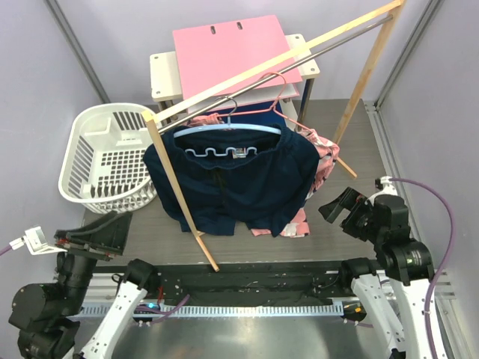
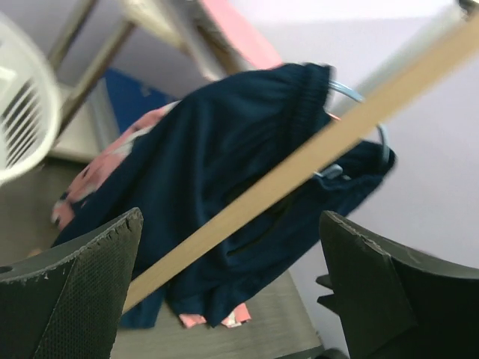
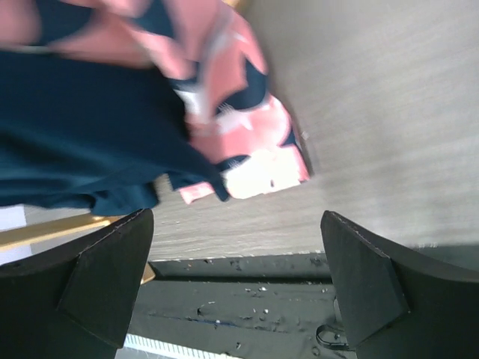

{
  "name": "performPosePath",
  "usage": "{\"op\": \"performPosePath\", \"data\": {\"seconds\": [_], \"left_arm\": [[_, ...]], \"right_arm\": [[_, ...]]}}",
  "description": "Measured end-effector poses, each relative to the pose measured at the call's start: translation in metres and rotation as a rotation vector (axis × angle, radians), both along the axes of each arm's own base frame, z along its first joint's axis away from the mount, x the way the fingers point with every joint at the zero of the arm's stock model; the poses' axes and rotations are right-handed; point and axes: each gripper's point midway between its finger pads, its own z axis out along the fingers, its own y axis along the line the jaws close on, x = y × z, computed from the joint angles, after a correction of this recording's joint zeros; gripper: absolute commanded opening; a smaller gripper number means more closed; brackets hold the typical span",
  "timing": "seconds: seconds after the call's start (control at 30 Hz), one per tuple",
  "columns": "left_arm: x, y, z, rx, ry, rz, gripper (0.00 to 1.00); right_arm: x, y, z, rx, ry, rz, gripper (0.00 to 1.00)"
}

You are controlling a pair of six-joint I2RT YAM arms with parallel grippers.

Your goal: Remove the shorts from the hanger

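Observation:
Next, my right gripper takes the waistband's far end (image 1: pixel 280 134) and swings the navy shorts clear, because the rack's near post (image 1: pixel 174 186) blocks my left gripper from them.
The dark navy shorts (image 1: pixel 239 179) hang on a light blue hanger (image 1: pixel 224 131) from the wooden rack's rail (image 1: pixel 299 52). The salmon pink printed shorts (image 1: pixel 322 153) hang behind them on a pink hanger (image 1: pixel 281 101), mostly hidden. My left gripper (image 1: pixel 93 238) is open and empty at the near left, apart from the shorts. Its wrist view shows the navy shorts (image 2: pixel 224 179) behind a rack post (image 2: pixel 299 161). My right gripper (image 1: pixel 343 208) is open and empty just right of the shorts' hems. Its wrist view shows the navy shorts (image 3: pixel 82 127) and the pink pair (image 3: pixel 247 112).
A white laundry basket (image 1: pixel 105 153) stands at the left of the table. A pink board (image 1: pixel 232 48) lies on a white stand (image 1: pixel 165 75) behind the rack. The rack's near post (image 1: pixel 179 198) slants down to the table's front edge. Purple walls close in both sides.

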Motion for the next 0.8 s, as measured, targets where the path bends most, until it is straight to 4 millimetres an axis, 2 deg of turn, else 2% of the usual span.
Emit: {"op": "performPosePath", "data": {"seconds": [0.13, 0.37, 0.47, 0.63, 0.67, 0.8], "left_arm": [[0.004, 0.027, -0.009, -0.058, 0.190, 0.145, 1.00], [0.012, 0.024, -0.014, -0.036, 0.338, 0.161, 1.00], [0.005, 0.025, -0.012, -0.076, 0.303, 0.132, 1.00], [0.001, 0.027, -0.005, -0.098, 0.280, 0.074, 1.00], [0.002, 0.027, 0.001, -0.077, 0.288, 0.068, 1.00], [0.018, 0.020, 0.023, 0.013, 0.314, 0.078, 1.00]], "right_arm": [[0.002, 0.004, 0.031, -0.017, -0.077, 0.059, 0.99], [0.016, 0.023, 0.062, 0.004, -0.106, 0.193, 0.99], [0.027, 0.035, 0.092, 0.032, -0.166, 0.256, 0.99], [0.042, 0.054, 0.139, 0.086, -0.272, 0.354, 0.99], [0.045, 0.059, 0.150, 0.100, -0.288, 0.383, 0.99], [0.052, 0.074, 0.175, 0.109, -0.329, 0.485, 0.99]]}}
